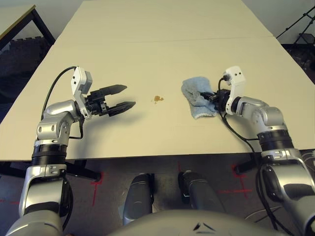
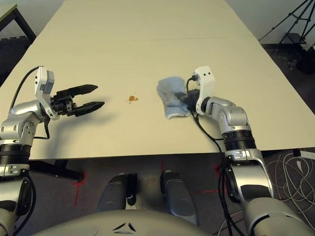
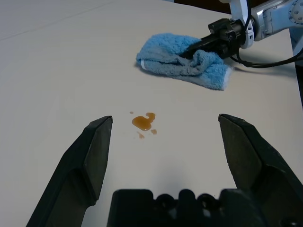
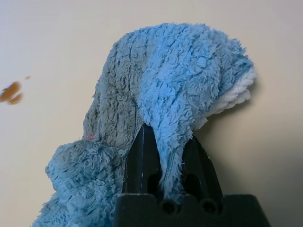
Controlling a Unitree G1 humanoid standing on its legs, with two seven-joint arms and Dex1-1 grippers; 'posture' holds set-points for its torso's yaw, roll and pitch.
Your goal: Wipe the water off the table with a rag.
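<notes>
The brownish-orange water drops are past the rag's edge [image 1: 185, 94], toward my left gripper. My right gripper should wipe the rag back over the drops [image 1: 157, 99].
The light-blue rag [image 1: 198, 96] lies bunched on the cream table [image 1: 147, 44], right of centre. My right gripper [image 1: 210, 97] is shut on a fold of the rag [image 4: 170, 109], its black fingers [image 4: 142, 161] pinching the cloth between them. A small cluster of brownish-orange liquid drops [image 1: 157, 99] sits on the table a short way left of the rag, also seen as the liquid [image 3: 144, 122] ahead of my left gripper. My left gripper [image 1: 125, 97] hovers open left of the drops, nothing between its fingers [image 3: 94, 151].
A thin seam [image 1: 162, 40] crosses the table farther back. A dark second table [image 1: 19, 24] stands at the far left, and a black tripod [image 1: 300, 27] at the far right. Bare table surface lies all around the drops.
</notes>
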